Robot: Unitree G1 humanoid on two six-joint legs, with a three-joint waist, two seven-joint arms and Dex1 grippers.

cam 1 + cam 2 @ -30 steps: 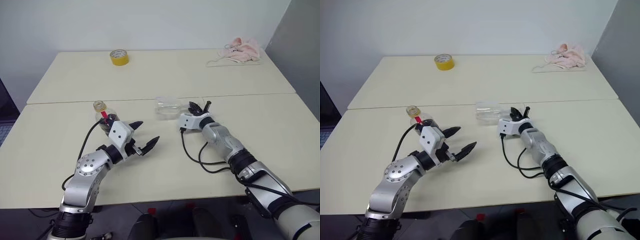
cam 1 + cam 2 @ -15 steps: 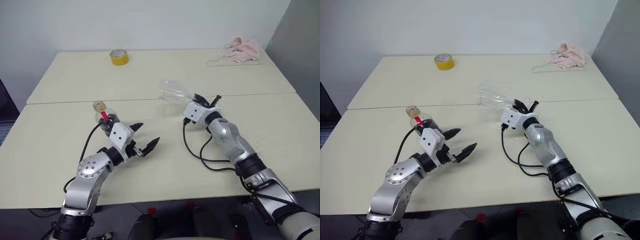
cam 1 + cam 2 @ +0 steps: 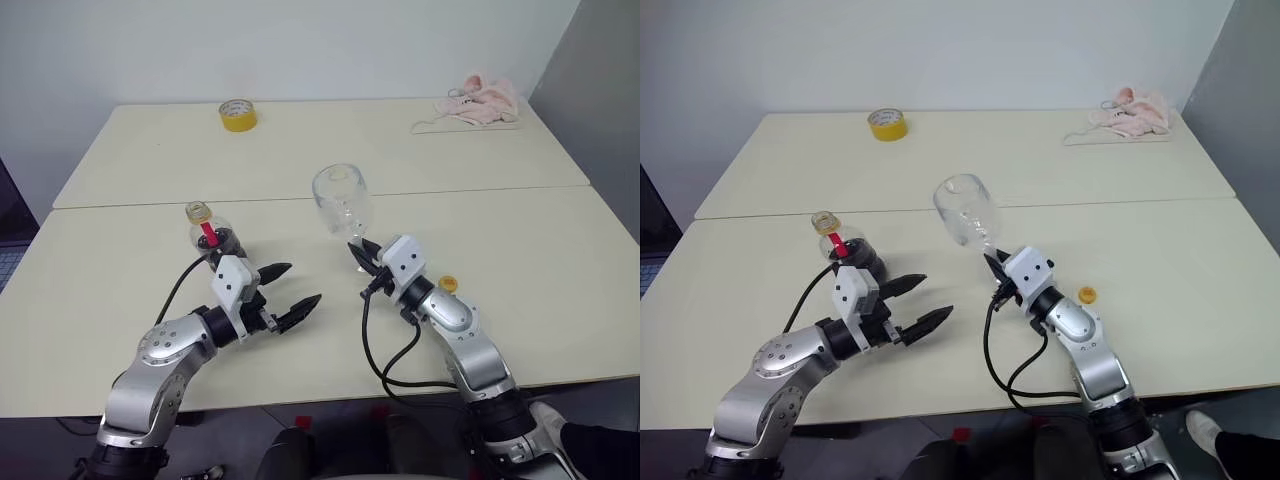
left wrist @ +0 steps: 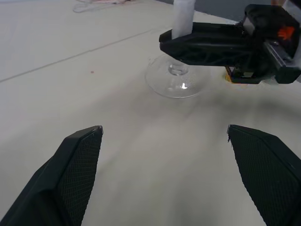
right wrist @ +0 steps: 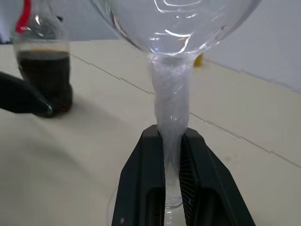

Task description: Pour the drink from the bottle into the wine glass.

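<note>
My right gripper is holding the wine glass's stem, and the wine glass's bowl (image 3: 342,195) leans away above that hold. Next, I set its foot (image 4: 181,88) down flat and back off before pouring.
The wine glass (image 3: 340,198) is held slightly tilted over the middle of the near table, empty, its round foot (image 4: 178,84) above the tabletop. My right gripper (image 3: 358,256) is shut on its thin stem (image 5: 171,141), just above the foot. The bottle (image 3: 210,238) stands to the left, with a red label strip on its neck and the dark drink (image 5: 44,70) filling its lower body. My left gripper (image 3: 303,283) is open and holds nothing. It hovers low over the table, in front and to the right of the bottle, pointing toward the glass.
A small yellow cap (image 3: 448,284) lies on the table just right of my right arm. On the far table are a yellow tape roll (image 3: 238,114) and a pink cloth (image 3: 478,100). A seam (image 3: 500,190) runs between the two tables.
My right gripper has swung the glass from lying sideways to upright and drawn it back toward me. The left gripper pulled back slightly, still open.
</note>
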